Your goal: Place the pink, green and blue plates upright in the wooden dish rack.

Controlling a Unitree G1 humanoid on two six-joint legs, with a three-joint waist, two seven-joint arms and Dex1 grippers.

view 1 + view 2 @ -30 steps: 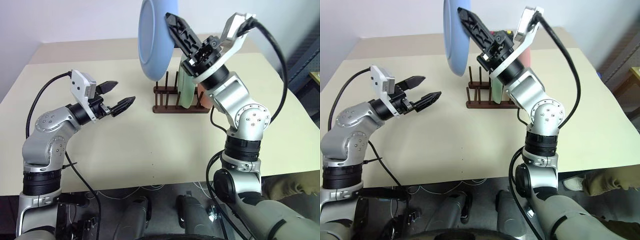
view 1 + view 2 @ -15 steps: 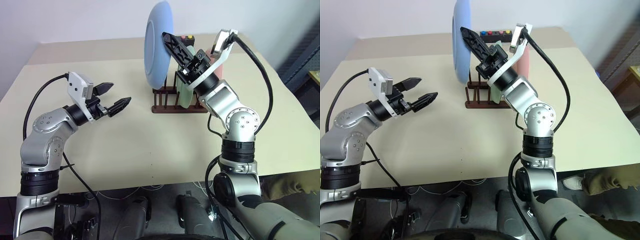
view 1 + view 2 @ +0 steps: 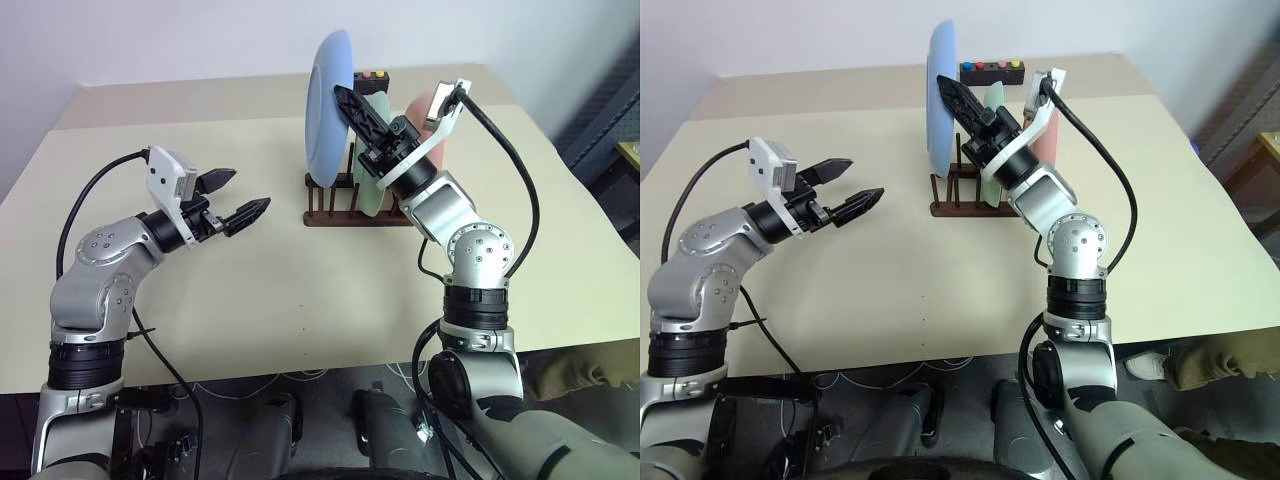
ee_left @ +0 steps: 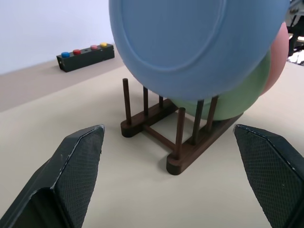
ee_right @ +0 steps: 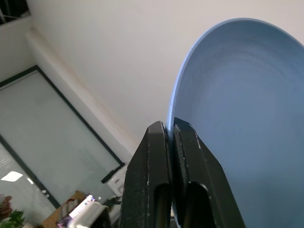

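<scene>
The blue plate is upright over the rack's empty slot, so I should keep lowering it with my right gripper until its lower edge sits between the pegs, then let go.
My right gripper is shut on the rim of the light blue plate, holding it upright over the left end of the dark wooden dish rack. In the left wrist view the blue plate's lower edge hangs just above the tops of the pegs. The green plate stands upright in the rack, and the pink plate stands behind it toward the right end. My left gripper is open and holds nothing, level above the table to the left of the rack.
A small black box with coloured buttons lies at the far edge of the beige table, behind the rack. Bare tabletop lies between my left gripper and the rack and in front of it.
My right gripper has come down and forward with the blue plate, from high above the rack to just over its left-end pegs. The left gripper has stayed in place, open.
</scene>
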